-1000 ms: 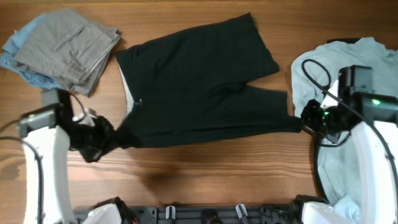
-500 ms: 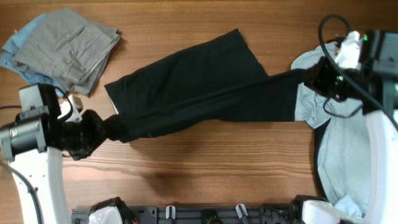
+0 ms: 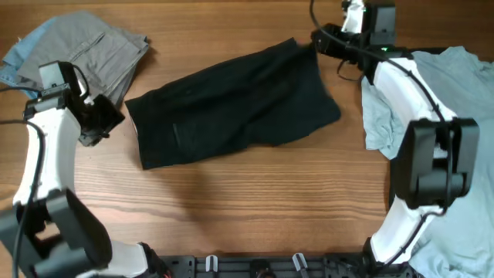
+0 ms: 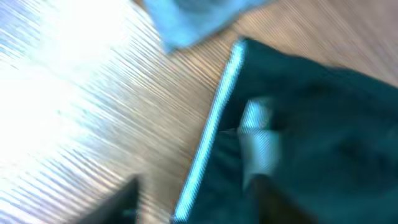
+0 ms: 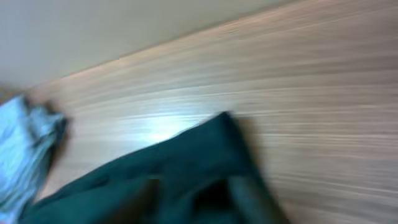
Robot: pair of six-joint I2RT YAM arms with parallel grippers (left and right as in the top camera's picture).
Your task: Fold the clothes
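My right gripper should pull the black shorts (image 3: 231, 106) straight, as they lie at a slant, before I fold them.
The black shorts (image 3: 231, 100) lie folded over in a slanted band on the wooden table (image 3: 255, 208). My left gripper (image 3: 112, 122) sits just off their left end. In the blurred left wrist view its fingers (image 4: 124, 199) stand apart, open, with the shorts' pale-edged hem (image 4: 217, 124) between them. My right gripper (image 3: 315, 40) hovers at the shorts' far right corner. In the right wrist view it (image 5: 199, 199) is blurred, with both fingers apart over the dark cloth (image 5: 186, 162), open.
Grey trousers (image 3: 93, 54) lie folded on a blue denim piece (image 3: 11, 68) at the far left corner. A pale blue-grey T-shirt (image 3: 463, 123) is spread along the right side under the right arm.
Both grippers carried the shorts' near edge away from the front and over the far half, then opened and let go. The shorts now lie folded.
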